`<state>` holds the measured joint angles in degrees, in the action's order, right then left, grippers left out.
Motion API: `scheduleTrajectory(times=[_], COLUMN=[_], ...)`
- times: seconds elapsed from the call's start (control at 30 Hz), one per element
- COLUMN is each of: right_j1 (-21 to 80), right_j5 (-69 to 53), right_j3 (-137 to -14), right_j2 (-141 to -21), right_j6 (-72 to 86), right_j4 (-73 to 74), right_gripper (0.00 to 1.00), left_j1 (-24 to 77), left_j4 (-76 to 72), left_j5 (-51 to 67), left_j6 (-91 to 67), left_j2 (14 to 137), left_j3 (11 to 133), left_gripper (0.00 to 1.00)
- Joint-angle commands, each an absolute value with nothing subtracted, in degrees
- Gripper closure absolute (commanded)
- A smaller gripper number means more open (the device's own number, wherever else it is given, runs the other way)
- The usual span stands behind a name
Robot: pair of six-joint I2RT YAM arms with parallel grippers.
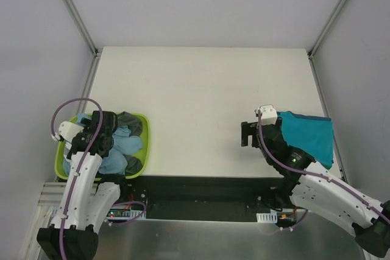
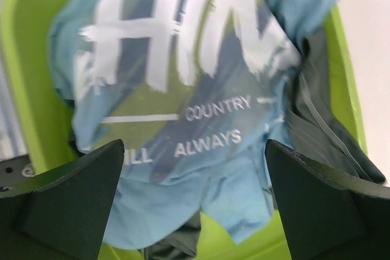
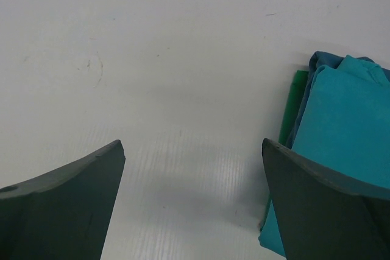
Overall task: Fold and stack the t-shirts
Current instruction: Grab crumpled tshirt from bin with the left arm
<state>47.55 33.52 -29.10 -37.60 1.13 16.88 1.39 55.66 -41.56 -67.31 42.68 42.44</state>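
The light blue t-shirt (image 2: 195,101) lies above the dark grey shirts, between my open fingers. My left gripper should keep going down until it closes on the printed cloth (image 2: 167,153).
A light blue t-shirt (image 1: 120,149) with white printed marks lies crumpled in a lime-green tub (image 1: 144,141) at the table's left edge, on top of dark grey shirts (image 1: 130,123). In the left wrist view the blue shirt (image 2: 183,89) fills the tub (image 2: 24,59), dark grey cloth (image 2: 323,132) beside it. My left gripper (image 1: 103,129) hovers over the tub, open and empty (image 2: 194,168). A folded teal t-shirt (image 1: 311,135) lies flat at the right; it also shows in the right wrist view (image 3: 347,126). My right gripper (image 1: 251,133) is open and empty (image 3: 194,168) over bare table, left of the teal shirt.
The white table (image 1: 201,89) is enclosed by grey walls with metal frame posts (image 1: 76,13) at the back corners. A green edge (image 3: 294,105) peeks out under the teal shirt.
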Motion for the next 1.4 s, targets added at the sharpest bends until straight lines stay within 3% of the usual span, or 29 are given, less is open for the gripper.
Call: scheduleTrajectory(times=[0.0,0.2,0.37,0.47,0.53,0.6,0.67,0.77,1.13,1.37], right_j1=[47.81,47.81,47.81,47.81,47.81,47.81,47.81,47.73,47.81,47.72], right_j5=[33.57,33.31,33.84,34.45,34.45,34.37,34.28,34.19,36.2,41.3], right_j3=[-31.29,-32.78,-34.54,-34.54,-34.54,-34.45,-34.19,-33.93,-35.85,-39.55], right_j2=[-40.51,-45.34,-48.07,-48.25,-47.99,-47.38,-46.67,-45.44,-43.77,-46.32], right_j6=[0.44,-1.23,-1.14,-1.05,-1.05,-0.97,-0.97,-1.05,-3.69,-4.22], right_j4=[15.38,16.0,17.84,18.19,18.11,18.11,18.02,18.02,17.49,17.4], right_gripper=[0.04,0.04,0.04,0.04,0.04,0.04,0.04,0.04,0.04,0.04], left_j1=[0.88,-2.45,-9.83,-12.56,-12.92,-13.09,-13.27,-13.27,-13.18,-13.18], left_j4=[69.26,66.46,49.87,46.15,45.97,46.05,46.14,46.58,46.85,37.97], left_j5=[-52.11,-52.3,-43.53,-40.87,-41.04,-40.35,-38.94,-37.97,-33.23,-14.87], left_j6=[-81.64,-82.63,-67.62,-65.04,-64.6,-63.64,-62.15,-59.77,-53.01,-38.16], left_j2=[41.14,42.71,43.59,44.29,45.35,45.44,44.48,40.45,36.73,47.52], left_j3=[42.37,37.62,32.0,29.98,30.14,31.11,32.69,36.46,64.56,89.17], left_gripper=[0.01,0.01,0.01,0.07,0.18,0.55,0.84,1.0,1.0,1.0])
